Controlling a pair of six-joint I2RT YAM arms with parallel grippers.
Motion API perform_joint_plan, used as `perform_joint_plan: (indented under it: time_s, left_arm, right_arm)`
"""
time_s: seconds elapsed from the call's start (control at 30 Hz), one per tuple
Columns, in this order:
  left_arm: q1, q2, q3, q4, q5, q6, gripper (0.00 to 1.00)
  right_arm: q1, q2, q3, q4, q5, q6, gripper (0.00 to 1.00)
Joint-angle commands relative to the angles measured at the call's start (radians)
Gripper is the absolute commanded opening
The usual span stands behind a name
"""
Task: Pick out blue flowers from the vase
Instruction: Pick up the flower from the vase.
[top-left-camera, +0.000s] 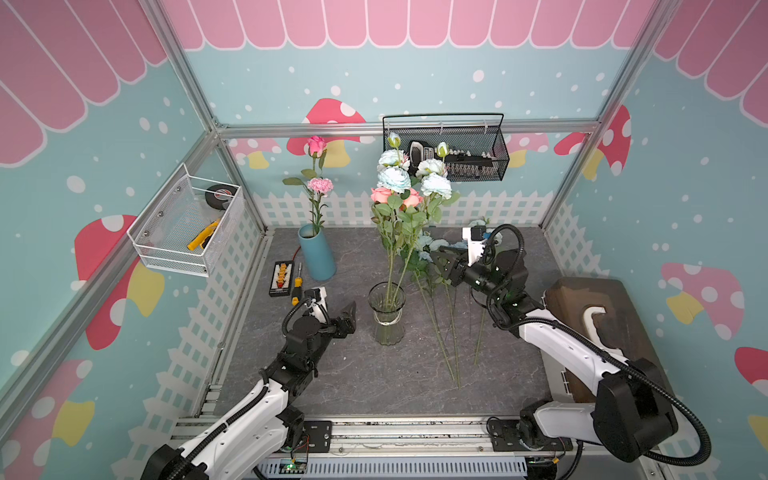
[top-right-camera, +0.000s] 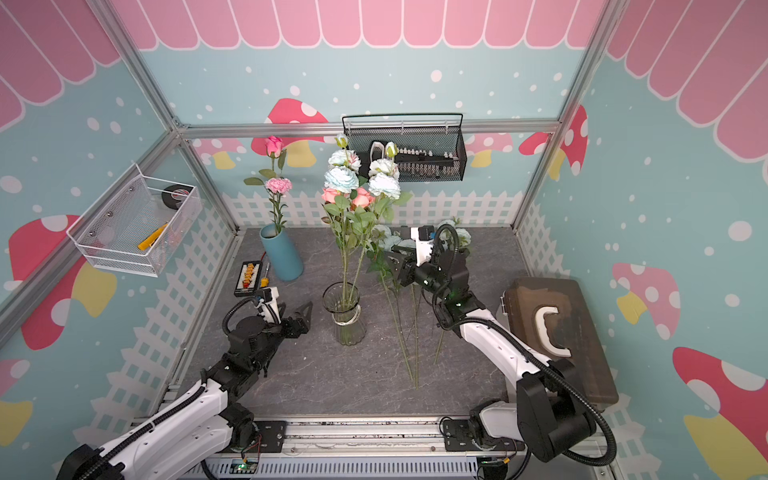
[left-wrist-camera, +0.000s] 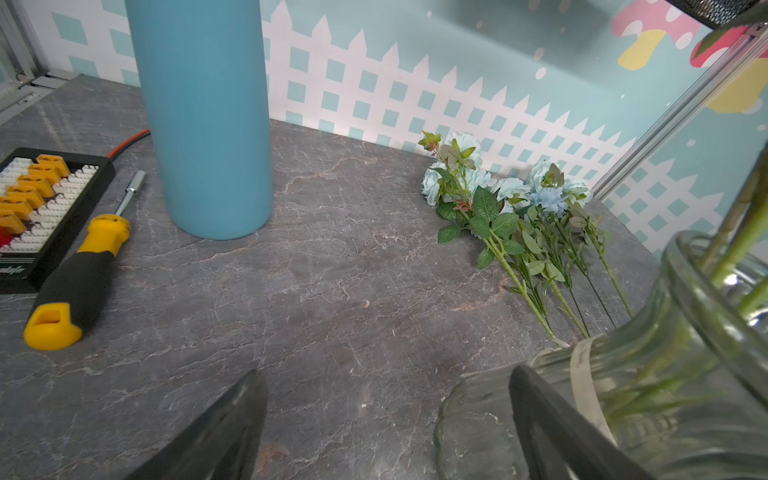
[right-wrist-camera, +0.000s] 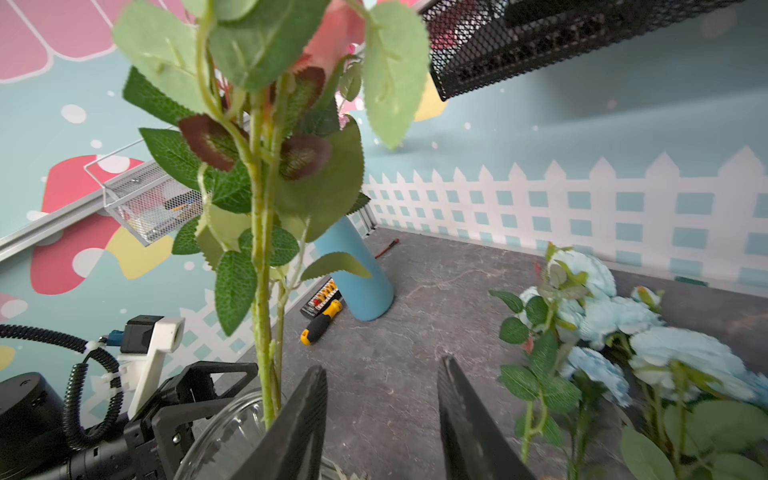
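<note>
I can see that the blue flower's stem (top-left-camera: 405, 265) leans toward my open right gripper, clear of the other stems. I should keep going in until the fingers are on both sides of that stem (top-right-camera: 360, 266).
A clear glass vase (top-left-camera: 386, 311) (top-right-camera: 345, 316) stands mid-table and holds tall stems topped by pale blue flowers (top-left-camera: 394, 178) (top-right-camera: 341, 179) and two salmon roses (top-left-camera: 380, 194). More blue flowers (left-wrist-camera: 498, 187) (right-wrist-camera: 602, 307) lie flat on the table right of the vase, blooms toward the back wall. My left gripper (top-left-camera: 351, 318) (left-wrist-camera: 386, 372) is open, low beside the vase's left side, nothing between its fingers. My right gripper (top-left-camera: 442, 259) (right-wrist-camera: 382, 363) is open and empty, hovering above the lying stems just right of the vase's stems.
A blue ceramic vase (top-left-camera: 318, 253) with a pink rose and a carnation stands at the back left. A yellow-handled screwdriver (top-left-camera: 297, 286) and a connector box (top-left-camera: 281, 277) lie beside it. A brown box (top-left-camera: 598, 320) sits at the right edge. Wire baskets (top-left-camera: 187, 224) hang on the walls.
</note>
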Motion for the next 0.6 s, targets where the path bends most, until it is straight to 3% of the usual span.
perform_joint_plan:
  time_s: [0.0, 0.37, 0.57]
  left_arm:
    - [0.008, -0.018, 0.022, -0.007, 0.005, -0.008, 0.91]
    - [0.010, 0.015, 0.020, 0.022, 0.015, -0.012, 0.91]
    - [0.010, 0.011, 0.015, 0.026, 0.013, -0.014, 0.91]
  right_arm:
    - [0.025, 0.042, -0.012, 0.215, -0.069, 0.092, 0.44]
    - [0.115, 0.115, 0.041, 0.247, -0.122, 0.070, 0.44]
    - [0.125, 0.126, 0.043, 0.231, -0.130, 0.062, 0.39]
